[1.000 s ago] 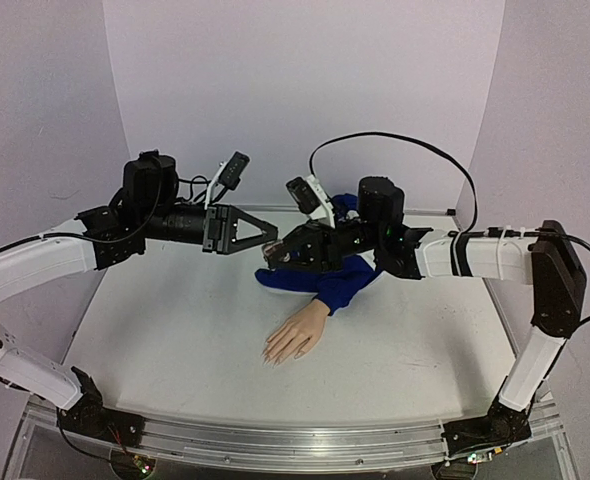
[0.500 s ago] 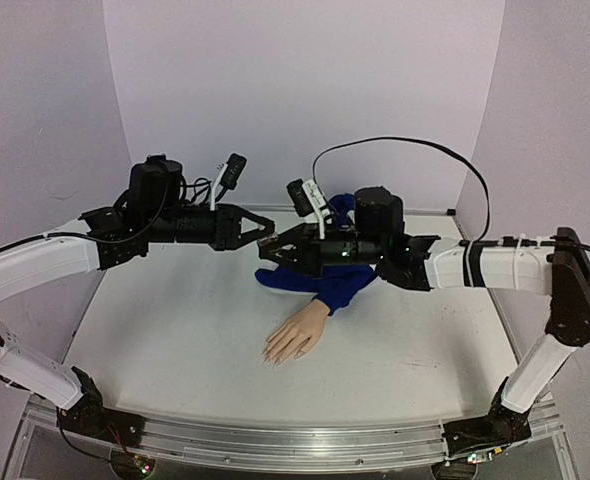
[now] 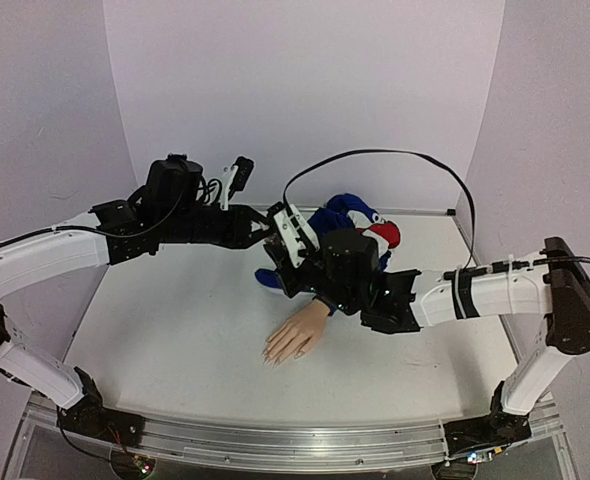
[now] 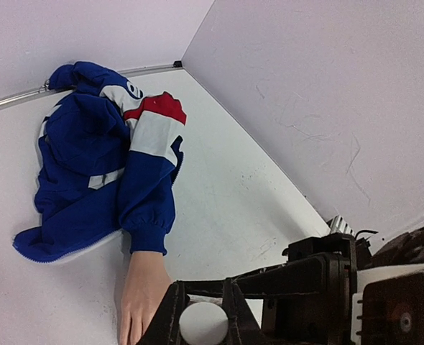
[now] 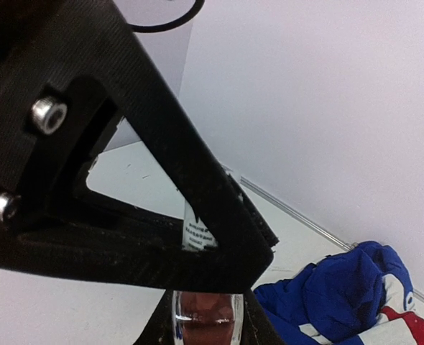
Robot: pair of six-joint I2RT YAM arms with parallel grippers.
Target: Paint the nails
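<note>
My left gripper should open while my right gripper turns the bottle (image 5: 207, 318) back, because the white cap (image 5: 197, 233) sits on the polish bottle and my right gripper is rolled far round.
A beige mannequin hand (image 3: 297, 333) lies palm down mid-table, its wrist in the cuff of a blue jacket sleeve (image 3: 327, 300). The nails (image 3: 271, 355) point toward the near edge. Above and behind the hand my two grippers meet tip to tip. In the left wrist view my left gripper (image 4: 203, 316) is shut on the round white cap (image 4: 203, 326). In the right wrist view my right gripper (image 5: 206, 309) is shut on the small glass polish bottle (image 5: 206, 321) of pinkish-brown liquid. The left gripper's black frame (image 5: 162, 180) fills the upper left of that view. The left wrist view cuts the fingers off.
The blue jacket (image 4: 97, 158) with a red and white patch (image 4: 154, 118) lies bunched at the back of the table, near the rear wall. A black cable (image 3: 395, 158) loops above the right arm. Side walls close in left and right.
My left gripper has shut on the cap. Both arms rolled and shifted; the right wrist dropped forward and left, uncovering the jacket behind it. The mannequin hand has not moved.
</note>
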